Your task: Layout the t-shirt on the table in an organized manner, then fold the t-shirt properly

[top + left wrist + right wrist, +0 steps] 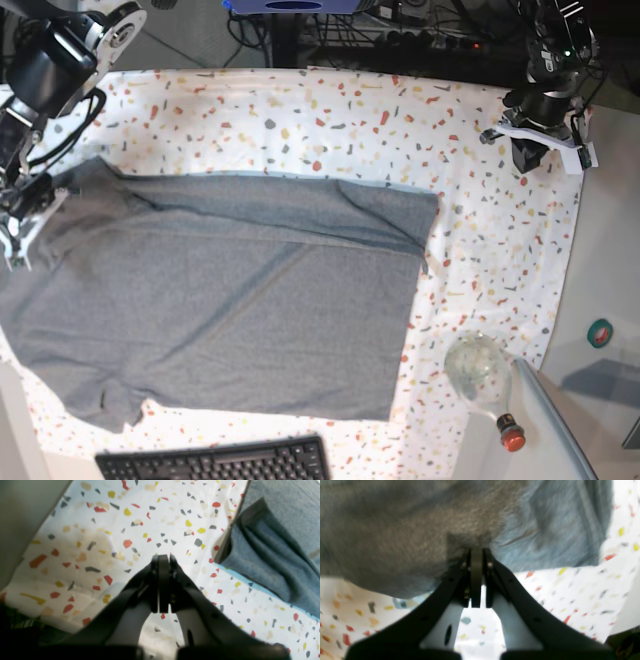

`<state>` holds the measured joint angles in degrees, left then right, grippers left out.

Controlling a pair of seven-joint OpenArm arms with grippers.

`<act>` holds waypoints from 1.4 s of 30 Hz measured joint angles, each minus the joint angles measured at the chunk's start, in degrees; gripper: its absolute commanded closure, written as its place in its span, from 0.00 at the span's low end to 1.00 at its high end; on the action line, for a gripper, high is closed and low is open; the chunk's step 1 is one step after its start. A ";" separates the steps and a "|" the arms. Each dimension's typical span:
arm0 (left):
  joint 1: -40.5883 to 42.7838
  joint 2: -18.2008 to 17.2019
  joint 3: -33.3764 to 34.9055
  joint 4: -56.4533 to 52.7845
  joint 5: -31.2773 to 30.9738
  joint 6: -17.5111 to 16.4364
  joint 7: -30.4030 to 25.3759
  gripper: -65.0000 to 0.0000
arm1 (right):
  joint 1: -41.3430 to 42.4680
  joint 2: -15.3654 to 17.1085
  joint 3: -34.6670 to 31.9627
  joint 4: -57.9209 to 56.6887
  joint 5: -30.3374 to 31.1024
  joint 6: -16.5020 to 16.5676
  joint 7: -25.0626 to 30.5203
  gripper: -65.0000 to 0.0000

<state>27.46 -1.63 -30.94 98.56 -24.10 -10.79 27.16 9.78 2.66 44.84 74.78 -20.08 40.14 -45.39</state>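
I can see the t-shirt's near edge lying folded over with its corner loose, so my left gripper should grab that corner and pull the t-shirt's edge back with my right gripper.
The grey t-shirt lies spread across the left and middle of the speckled table, with a folded ridge along its edge nearest my base. My right gripper is at the shirt's left edge. In the right wrist view it is shut, with its tips in the raised cloth above the table. My left gripper hovers over the far right of the table. In the left wrist view it is shut and empty above bare cloth, and the shirt lies off to its right.
A glass bottle with a red cap lies at the front right, partly on a plain grey-white surface. A black keyboard sits at the front edge. Cables and equipment run behind the table.
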 measured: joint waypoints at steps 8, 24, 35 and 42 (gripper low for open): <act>0.87 -3.17 7.63 -2.78 -0.17 -0.02 -0.42 1.00 | 11.96 2.75 -5.86 -9.68 -4.20 -0.02 1.84 1.00; -0.52 -2.25 8.59 -4.39 -0.48 0.00 -0.39 0.27 | 7.32 3.58 -2.23 1.29 5.09 -0.11 -0.07 0.23; -12.02 0.31 10.67 -16.96 -0.44 0.22 -0.44 0.48 | -10.05 3.02 -2.08 13.27 13.53 -0.15 -0.35 0.23; -13.94 0.61 13.73 -18.71 -0.79 0.07 -0.63 0.44 | -12.20 2.69 2.05 13.22 13.66 -0.13 -0.13 0.23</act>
<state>13.52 -1.02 -17.21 79.85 -24.88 -10.72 26.52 -2.42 5.34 46.89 88.01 -6.42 40.01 -45.52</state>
